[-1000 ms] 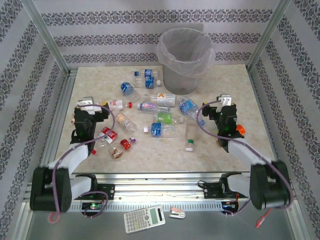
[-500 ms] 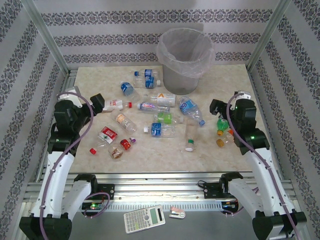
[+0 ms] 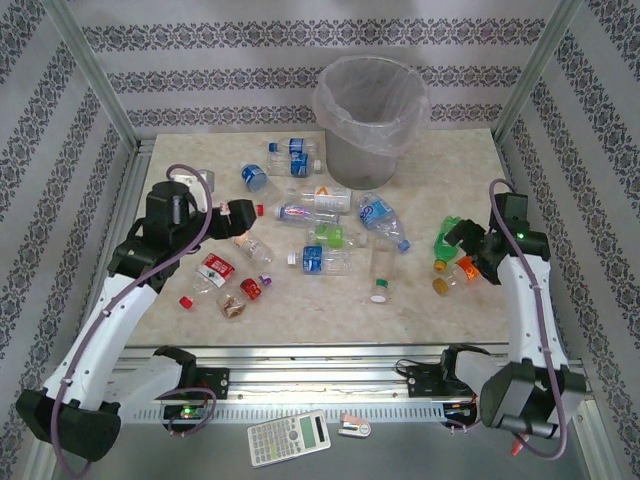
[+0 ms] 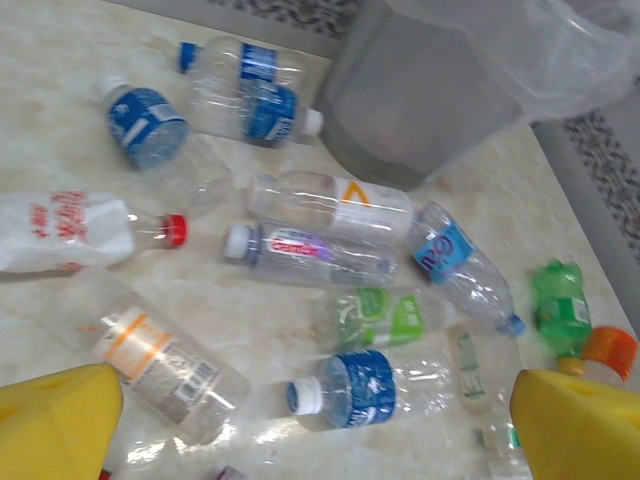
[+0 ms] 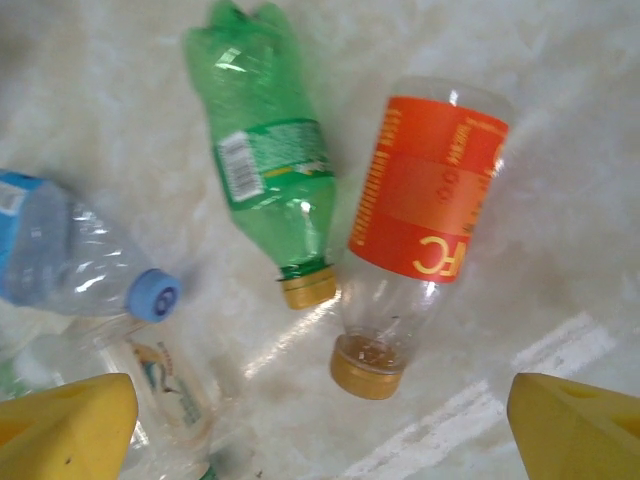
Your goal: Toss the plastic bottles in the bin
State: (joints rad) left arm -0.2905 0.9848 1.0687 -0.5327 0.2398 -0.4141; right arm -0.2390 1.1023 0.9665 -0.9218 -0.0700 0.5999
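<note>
My gripper is to carry the orange-labelled bottle off, and the green bottle point(image 5: 266, 145) should then roll, as it lies on its side with the gold cap point(image 5: 309, 288) close by.
Several plastic bottles point(image 3: 325, 258) lie scattered on the marbled table in front of the bin point(image 3: 368, 108), a grey one with a clear liner at the back. My left gripper point(image 3: 238, 214) hangs open over the left of the pile. In the left wrist view a blue-labelled bottle point(image 4: 370, 388) lies between its yellow fingertips point(image 4: 55, 420), with the bin point(image 4: 430, 100) behind. My right gripper point(image 3: 463, 243) is open above a green bottle point(image 5: 265, 150) and an orange-labelled bottle point(image 5: 425, 200) at the right; neither is touched.
Aluminium posts and patterned walls close in the table point(image 3: 480, 180) on three sides. A calculator point(image 3: 289, 437) and a small clip-like item point(image 3: 353, 427) lie on the metal shelf in front of the arm bases. A red-capped bottle point(image 3: 185, 300) sits at the left.
The left arm has risen and both arms have unfolded. The left gripper swung out left, then back toward the pile. The right gripper moved right and now points down at the green and orange bottles.
</note>
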